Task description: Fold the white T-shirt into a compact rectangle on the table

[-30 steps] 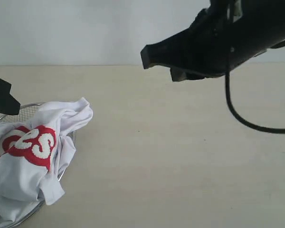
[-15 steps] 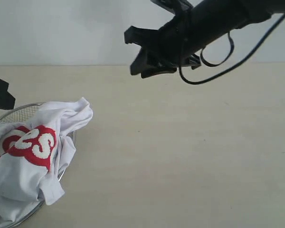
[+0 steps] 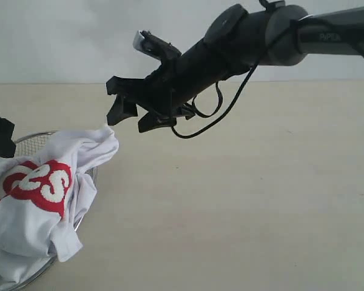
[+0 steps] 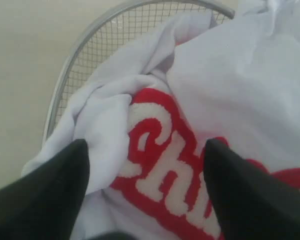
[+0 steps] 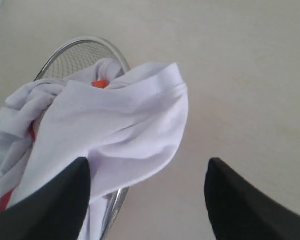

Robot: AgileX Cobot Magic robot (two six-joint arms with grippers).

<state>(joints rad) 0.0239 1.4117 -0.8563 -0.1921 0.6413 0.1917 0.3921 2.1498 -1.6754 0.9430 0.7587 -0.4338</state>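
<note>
The white T-shirt lies crumpled in the basket, and a flap lies over the basket's rim beyond my left gripper. I should therefore pinch that flap (image 3: 106,133) with my right gripper before I lift.
The white T-shirt (image 3: 45,188) lies crumpled in a round wire-mesh basket (image 3: 33,143) at the left of the table (image 3: 230,200), its red patch with white lettering facing up. In the left wrist view my left gripper (image 4: 146,165) hangs open just over the shirt (image 4: 230,85), its fingers either side of the lettering. My right gripper (image 3: 130,112) reaches across from the right and hovers open above the shirt's upper edge. The right wrist view shows the shirt (image 5: 120,125) draped over the basket rim (image 5: 85,42), with an orange tag (image 5: 100,84) showing, below my right gripper (image 5: 147,172).
A pale wall runs behind the table's far edge. A black cable (image 3: 206,121) loops under the right arm (image 3: 255,36). Bare beige tabletop stretches to the right of the basket.
The right arm swung left and down from the upper right to just above the shirt. Its jaws have opened. The shirt stays where it was, and the left gripper has moved down a little.
</note>
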